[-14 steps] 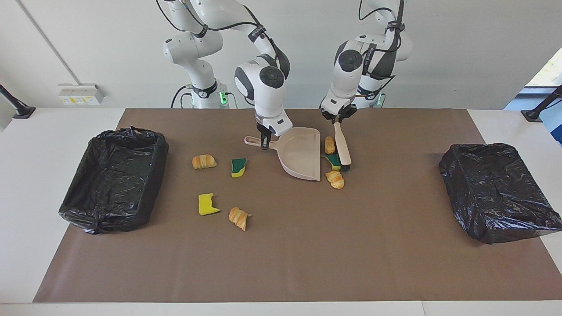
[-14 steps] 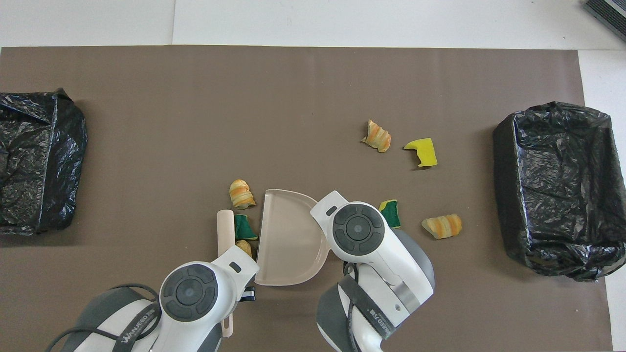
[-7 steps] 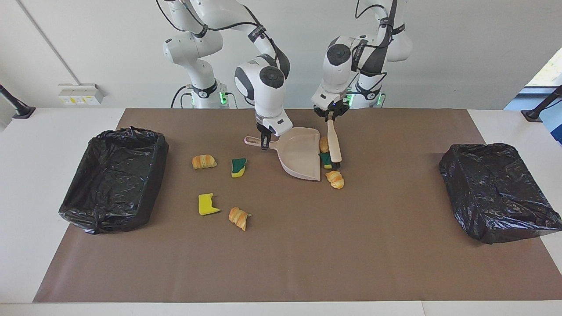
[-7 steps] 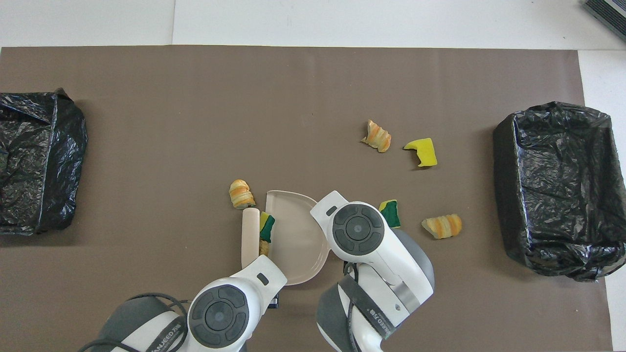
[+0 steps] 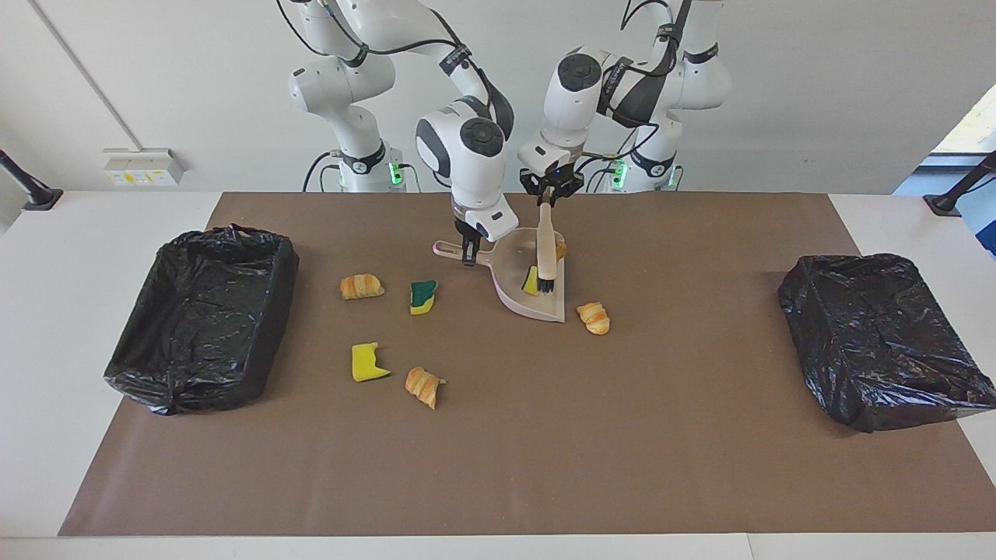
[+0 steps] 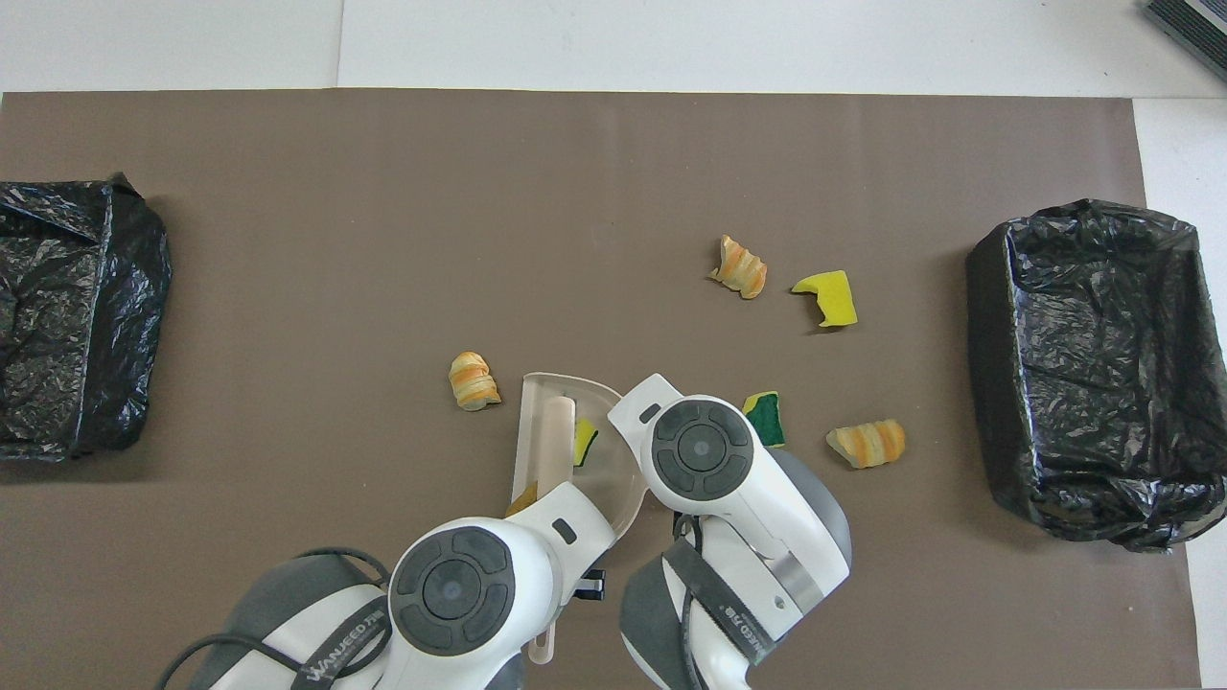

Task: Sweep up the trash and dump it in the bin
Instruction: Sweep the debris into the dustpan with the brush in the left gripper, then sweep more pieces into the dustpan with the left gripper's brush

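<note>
My left gripper needs to take the brush from inside the dustpan, since a croissant piece (image 6: 474,381) is outside the dustpan's edge, and put the brush behind that piece (image 6: 440,376) before sweeping it in.
My right gripper (image 5: 468,253) is shut on the handle of the beige dustpan (image 5: 515,268), which rests on the brown mat. My left gripper (image 5: 547,197) is shut on the beige brush (image 5: 546,247), whose bristles stand inside the pan. A yellow-green sponge bit (image 5: 530,280) lies in the pan beside the bristles. A croissant piece (image 5: 560,249) sits at the pan's open lip. Another croissant piece (image 5: 594,317) lies on the mat just outside the lip. In the overhead view the brush (image 6: 556,431) and sponge bit (image 6: 585,443) show inside the dustpan (image 6: 561,383).
Toward the right arm's end lie two croissant pieces (image 5: 361,286) (image 5: 424,386), a green sponge bit (image 5: 422,296) and a yellow sponge bit (image 5: 368,362). One black-lined bin (image 5: 198,311) stands at that end of the table, a second bin (image 5: 883,334) at the left arm's end.
The left arm has swept the brush toward the right arm's end, over the lip and into the pan, pushing the sponge bit and a croissant piece along. The dustpan and right gripper stayed put.
</note>
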